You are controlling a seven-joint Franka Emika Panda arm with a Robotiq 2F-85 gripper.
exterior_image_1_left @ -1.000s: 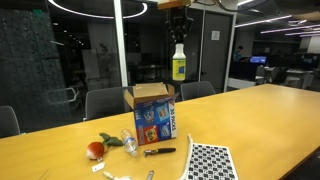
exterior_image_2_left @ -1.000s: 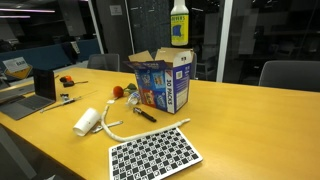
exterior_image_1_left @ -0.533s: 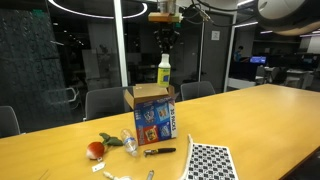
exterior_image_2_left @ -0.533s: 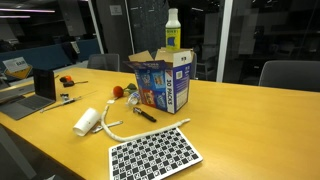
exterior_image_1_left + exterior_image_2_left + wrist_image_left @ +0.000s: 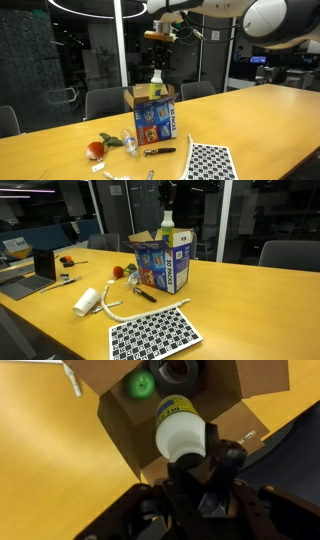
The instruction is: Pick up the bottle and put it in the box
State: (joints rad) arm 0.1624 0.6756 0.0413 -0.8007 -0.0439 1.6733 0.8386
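The yellow-green bottle [image 5: 155, 93] hangs upright between the open flaps, so my gripper should open next from above the box and let the bottle drop into the box's brown inside [image 5: 136, 422].
The bottle [image 5: 156, 80], yellow-green with a white cap, hangs upright with its lower part between the flaps of the open blue box [image 5: 153, 115]. My gripper [image 5: 157, 65] is shut on the bottle's top, straight above the box. In the exterior view from the opposite side, the gripper [image 5: 166, 210] holds the bottle [image 5: 166, 224] over the box [image 5: 160, 262]. In the wrist view the bottle [image 5: 179, 428] points down from the gripper [image 5: 196, 466] into the box's brown inside [image 5: 116, 418], where a green round thing and a dark round thing lie.
On the yellow table [image 5: 260, 125] in front of the box lie a red fruit-like thing [image 5: 96, 149], a black-handled tool [image 5: 160, 151], a checkerboard sheet [image 5: 155, 333], a white cylinder [image 5: 86, 301] and a cable. A laptop [image 5: 38, 268] stands at the table's end. Chairs stand behind.
My gripper has moved down and sideways with the bottle, from high above the box until the bottle's lower part is inside the box opening.
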